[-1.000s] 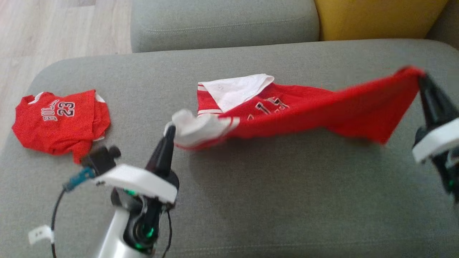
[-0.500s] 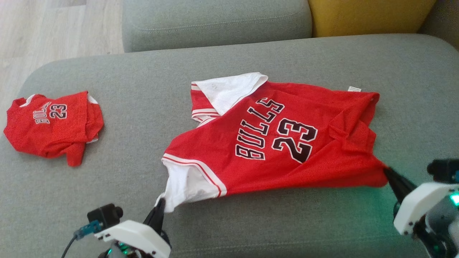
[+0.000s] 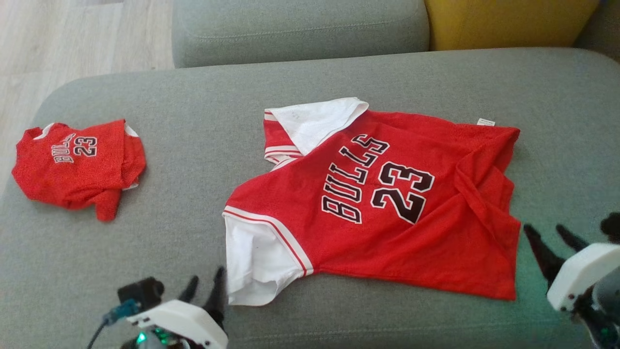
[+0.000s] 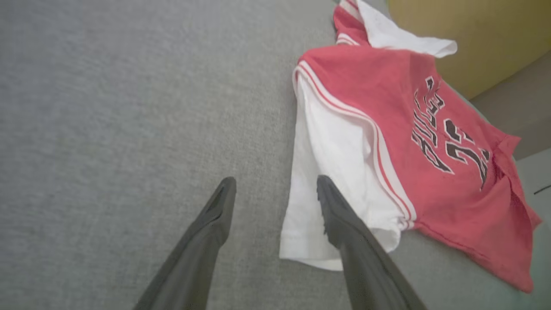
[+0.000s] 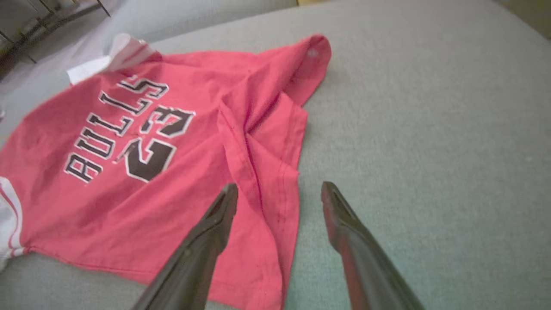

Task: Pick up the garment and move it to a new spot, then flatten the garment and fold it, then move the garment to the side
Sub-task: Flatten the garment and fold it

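Note:
The near hem corner point(image 3: 509, 293) will open up between the layers when the robot lifts, because the red jersey's back layer pokes out point(image 3: 505, 200) beyond its creased front.
A red jersey point(image 3: 387, 203) with white sleeves and "BULLS 23" lettering lies spread on the grey sofa seat point(image 3: 193, 145), creased along its right hem. My left gripper point(image 3: 203, 286) stands open just left of the near white sleeve point(image 4: 327, 172), nothing between its fingers. My right gripper point(image 3: 550, 235) is open beside the jersey's lower right hem point(image 5: 275, 189); one finger point(image 5: 215, 219) hangs over the fabric, the other over bare cushion. Neither holds the cloth.
A second, smaller red "BULLS 23" jersey point(image 3: 80, 167) lies crumpled at the seat's left end. A grey back cushion point(image 3: 300, 29) and a yellow cushion point(image 3: 508, 22) stand behind. Wooden floor point(image 3: 72, 43) lies beyond the left edge.
Both grippers pulled the stretched jersey toward me, laid it flat on the seat, then opened and let go. The sleeve and hem now rest on the cushion.

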### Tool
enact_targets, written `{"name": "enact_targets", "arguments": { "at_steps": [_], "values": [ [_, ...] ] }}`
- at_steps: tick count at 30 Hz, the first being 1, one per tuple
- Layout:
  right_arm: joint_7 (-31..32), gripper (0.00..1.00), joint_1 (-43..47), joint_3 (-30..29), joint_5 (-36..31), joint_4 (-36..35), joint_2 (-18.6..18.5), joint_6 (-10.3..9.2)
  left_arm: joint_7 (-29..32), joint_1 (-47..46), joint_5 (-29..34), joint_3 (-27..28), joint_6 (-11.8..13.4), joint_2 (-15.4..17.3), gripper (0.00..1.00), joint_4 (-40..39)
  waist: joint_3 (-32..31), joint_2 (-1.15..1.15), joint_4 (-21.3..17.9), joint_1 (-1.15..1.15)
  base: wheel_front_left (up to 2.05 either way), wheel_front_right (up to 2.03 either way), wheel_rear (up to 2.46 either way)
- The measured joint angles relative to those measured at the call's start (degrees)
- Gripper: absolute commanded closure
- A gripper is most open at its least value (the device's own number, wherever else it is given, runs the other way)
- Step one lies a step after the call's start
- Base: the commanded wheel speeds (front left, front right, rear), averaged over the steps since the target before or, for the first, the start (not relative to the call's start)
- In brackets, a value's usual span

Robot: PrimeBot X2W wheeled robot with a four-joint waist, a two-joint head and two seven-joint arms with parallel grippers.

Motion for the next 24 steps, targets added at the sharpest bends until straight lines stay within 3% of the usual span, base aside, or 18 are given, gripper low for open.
{"name": "enact_targets", "arguments": {
  "at_steps": [7, 10, 16, 21, 24],
  "values": [
    [-3.1, 0.00, 0.1, -5.7, -2.1, -8.7, 2.4, 0.00, -7.5, -2.6, 0.5, 3.5, 1.3, -0.3, 0.00, -3.1, -0.7, 0.00, 0.1, 0.00, 0.00, 0.00, 0.00],
    [-8.3, 0.00, 0.1, -7.4, -3.3, -12.5, 4.6, 0.00, -9.7, -3.3, 1.0, 5.5, 1.1, -0.9, 0.00, -6.5, -0.9, 0.00, -0.2, 0.00, 0.00, 0.00, 0.00],
    [-15.1, 0.00, 0.7, -7.5, -4.7, -13.8, 7.0, 0.00, -10.2, -3.3, 4.8, 7.3, -0.5, -2.3, 0.00, -10.3, -0.3, 0.00, -0.6, 0.00, 0.00, 0.00, 0.00],
    [-17.6, 0.00, 1.5, -5.9, -6.0, -13.3, 7.7, 0.00, -10.2, -3.0, 9.0, 5.6, -1.3, -2.6, 0.00, -8.0, 0.5, 0.00, -1.7, 0.00, 0.00, 0.00, 0.00],
    [-18.3, 0.00, 1.3, -4.6, -6.0, -12.9, 7.8, 0.00, -9.6, -3.3, 11.5, 4.1, 0.0, -2.2, 0.00, -3.1, 1.2, 0.00, -2.6, 0.00, 0.00, 0.00, 0.00]
  ]
}}
